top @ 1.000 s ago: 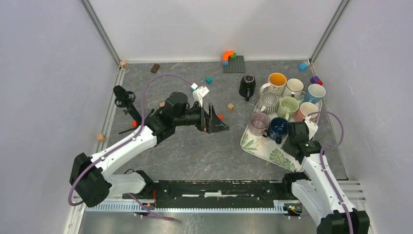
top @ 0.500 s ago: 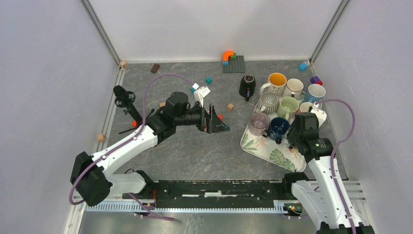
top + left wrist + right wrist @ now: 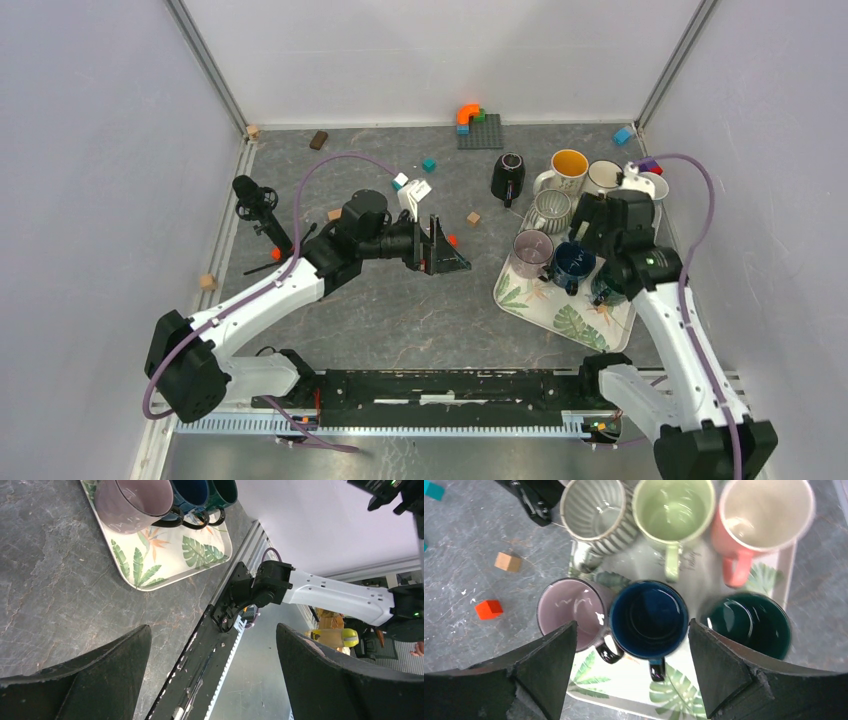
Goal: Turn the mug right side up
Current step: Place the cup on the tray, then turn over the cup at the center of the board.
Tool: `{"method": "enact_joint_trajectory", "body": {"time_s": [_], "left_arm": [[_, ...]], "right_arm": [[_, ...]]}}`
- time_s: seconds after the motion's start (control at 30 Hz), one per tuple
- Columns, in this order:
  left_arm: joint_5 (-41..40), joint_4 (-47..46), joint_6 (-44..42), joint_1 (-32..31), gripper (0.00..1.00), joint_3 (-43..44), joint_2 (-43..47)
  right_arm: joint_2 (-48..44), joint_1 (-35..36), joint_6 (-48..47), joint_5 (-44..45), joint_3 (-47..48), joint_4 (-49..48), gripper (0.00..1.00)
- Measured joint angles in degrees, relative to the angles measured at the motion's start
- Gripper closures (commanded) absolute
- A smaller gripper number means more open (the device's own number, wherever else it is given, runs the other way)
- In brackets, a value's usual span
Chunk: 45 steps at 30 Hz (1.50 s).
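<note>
The black mug opening down (image 3: 508, 173) has its handle clear of the tray, so my right gripper should keep moving toward that handle (image 3: 508, 199) and close there.
The dark green mug (image 3: 746, 625) stands mouth up on the front right of the leaf-print tray (image 3: 624, 685), also seen from above as the dark green mug (image 3: 607, 290). My right gripper (image 3: 631, 625) hangs open above the tray, over the dark blue mug (image 3: 649, 617), touching nothing. From above, the right gripper (image 3: 592, 222) covers the tray's middle. My left gripper (image 3: 450, 245) hovers open over the table left of the tray, and the left gripper (image 3: 212, 630) holds nothing.
On the tray, mouth up, also stand a lilac mug (image 3: 571, 610), a grey ribbed mug (image 3: 596, 510), a light green mug (image 3: 674, 507) and a salmon mug (image 3: 764, 512). More mugs (image 3: 568, 165) and a black jug-like item (image 3: 508, 175) stand behind. Small blocks (image 3: 489, 609) lie scattered.
My right gripper opened, rose and moved back over the tray, leaving the dark green mug standing on the tray's front right. The left arm has not moved.
</note>
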<state>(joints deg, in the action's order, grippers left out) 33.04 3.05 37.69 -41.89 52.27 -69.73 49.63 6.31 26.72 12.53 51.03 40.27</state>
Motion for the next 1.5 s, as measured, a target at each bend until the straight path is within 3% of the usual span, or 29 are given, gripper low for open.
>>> {"method": "enact_joint_trajectory", "body": {"time_s": [0.43,1.13,1.5], "left_arm": [[-8.26,6.82,-0.92,0.35,0.00,-1.01,3.91],[-13.57,11.41,-1.42,2.03,0.00,-3.21,6.58],[-14.60,12.92,-1.75,2.34,0.00,-3.21,6.91]], "right_arm": [[22.64,13.35,-6.12,-0.02,15.65,-8.00,0.12],[50.90,16.70,-11.61,2.60,35.19,-10.88,0.23],[61.22,16.68,-11.69,5.90,40.68,-11.13,0.37]]}}
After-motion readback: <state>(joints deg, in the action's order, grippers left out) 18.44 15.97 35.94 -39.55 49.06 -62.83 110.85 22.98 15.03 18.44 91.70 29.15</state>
